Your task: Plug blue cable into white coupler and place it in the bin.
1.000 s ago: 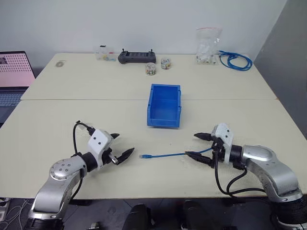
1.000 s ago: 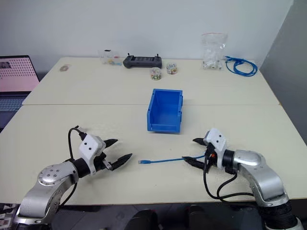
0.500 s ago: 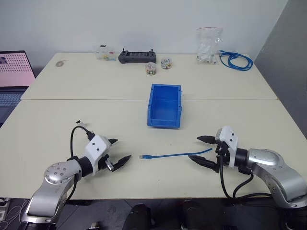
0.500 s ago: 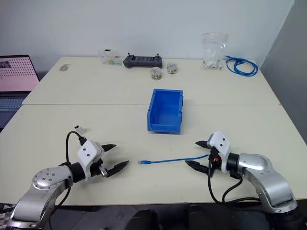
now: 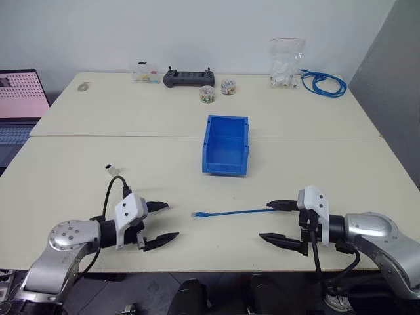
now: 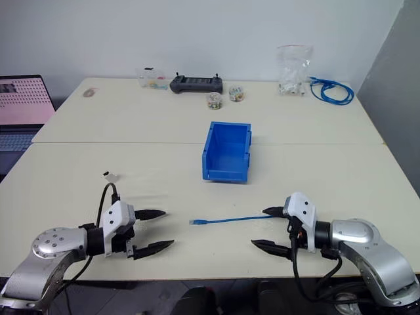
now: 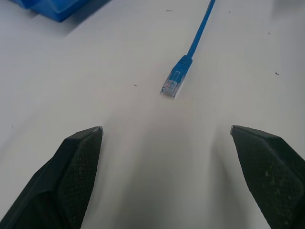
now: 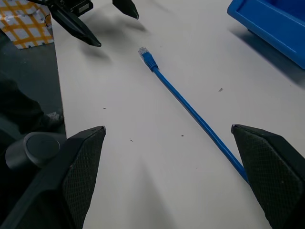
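The short run [image 5: 233, 212] is lying nearly straight, so the blue cable [image 5: 252, 211] will stick out stiffly with a small bend when the robot carries it by its plug end.
The blue cable [image 5: 233, 212] lies flat on the near table, one clear plug [image 7: 172, 83] towards my left gripper. My left gripper [image 5: 172, 220] is open a short way left of that plug and points at it. My right gripper [image 5: 264, 220] is open at the cable's other end, which lies by its farther fingertip, and nothing is held. The right wrist view shows the cable [image 8: 190, 112] running between that gripper's fingers. A tiny white coupler [image 5: 109, 168] sits on the table beyond my left arm. The blue bin [image 5: 225, 168] stands beyond the cable at mid-table, with nothing visible inside.
Along the far table's back edge are a black controller [image 5: 188, 77], two small jars [image 5: 207, 94], a clear box [image 5: 144, 73], a clear bag [image 5: 284, 65] and a coiled blue cable [image 5: 321, 83]. A laptop [image 5: 20, 98] stands at far left. A seam [image 5: 131, 136] divides the two tables.
Both grippers have drawn back toward the table's near edge, and the left one has turned more toward the cable. The cable and the bin have stayed put.
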You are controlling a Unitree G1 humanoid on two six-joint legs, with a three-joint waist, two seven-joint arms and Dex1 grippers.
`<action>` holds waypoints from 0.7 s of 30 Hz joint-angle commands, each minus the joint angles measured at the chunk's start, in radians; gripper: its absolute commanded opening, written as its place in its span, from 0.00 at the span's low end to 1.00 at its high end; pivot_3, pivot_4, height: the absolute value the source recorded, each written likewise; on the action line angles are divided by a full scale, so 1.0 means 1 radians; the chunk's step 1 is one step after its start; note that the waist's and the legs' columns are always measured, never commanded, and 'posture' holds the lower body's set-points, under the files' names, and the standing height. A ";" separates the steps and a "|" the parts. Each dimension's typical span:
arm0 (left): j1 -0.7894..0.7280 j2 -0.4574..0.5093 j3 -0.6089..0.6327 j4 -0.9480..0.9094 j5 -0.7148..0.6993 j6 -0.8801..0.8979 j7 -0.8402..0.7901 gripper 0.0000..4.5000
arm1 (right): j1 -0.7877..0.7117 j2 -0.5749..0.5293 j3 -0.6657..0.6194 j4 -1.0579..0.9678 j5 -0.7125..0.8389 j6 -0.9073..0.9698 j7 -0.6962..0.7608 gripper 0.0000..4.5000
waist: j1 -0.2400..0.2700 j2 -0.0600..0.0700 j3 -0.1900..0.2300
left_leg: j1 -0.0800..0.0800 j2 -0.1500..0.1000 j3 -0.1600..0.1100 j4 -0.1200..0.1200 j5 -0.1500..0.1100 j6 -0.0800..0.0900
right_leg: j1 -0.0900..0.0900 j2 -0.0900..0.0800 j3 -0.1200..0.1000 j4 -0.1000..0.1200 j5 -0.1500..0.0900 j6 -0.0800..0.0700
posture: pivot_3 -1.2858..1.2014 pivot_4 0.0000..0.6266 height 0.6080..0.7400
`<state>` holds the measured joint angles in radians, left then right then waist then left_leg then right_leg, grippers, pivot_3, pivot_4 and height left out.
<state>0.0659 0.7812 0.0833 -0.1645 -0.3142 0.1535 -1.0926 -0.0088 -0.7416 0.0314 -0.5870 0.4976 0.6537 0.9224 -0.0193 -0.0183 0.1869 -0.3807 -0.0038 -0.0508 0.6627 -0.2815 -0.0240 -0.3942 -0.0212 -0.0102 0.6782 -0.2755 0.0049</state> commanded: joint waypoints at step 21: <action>-0.315 -0.018 -0.306 0.238 0.220 -0.090 -0.107 0.80 | 0.033 -0.054 -0.031 -0.099 0.074 0.054 -0.022 1.00 | 0.015 0.000 0.000 | 0.003 -0.001 0.000 0.000 0.000 0.000 | 0.004 0.000 -0.001 0.000 0.000 0.001 | 0.52 0.24 1.00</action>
<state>-0.2487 0.7443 -0.1917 0.0452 -0.1478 0.0405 -1.1954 0.0258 -0.7851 0.0223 -0.6526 0.5450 0.7081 0.9008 -0.0047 -0.0183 0.1865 -0.3776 -0.0044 -0.0513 0.6630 -0.2815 -0.0239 -0.3898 -0.0210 -0.0109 0.6777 -0.2758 0.0057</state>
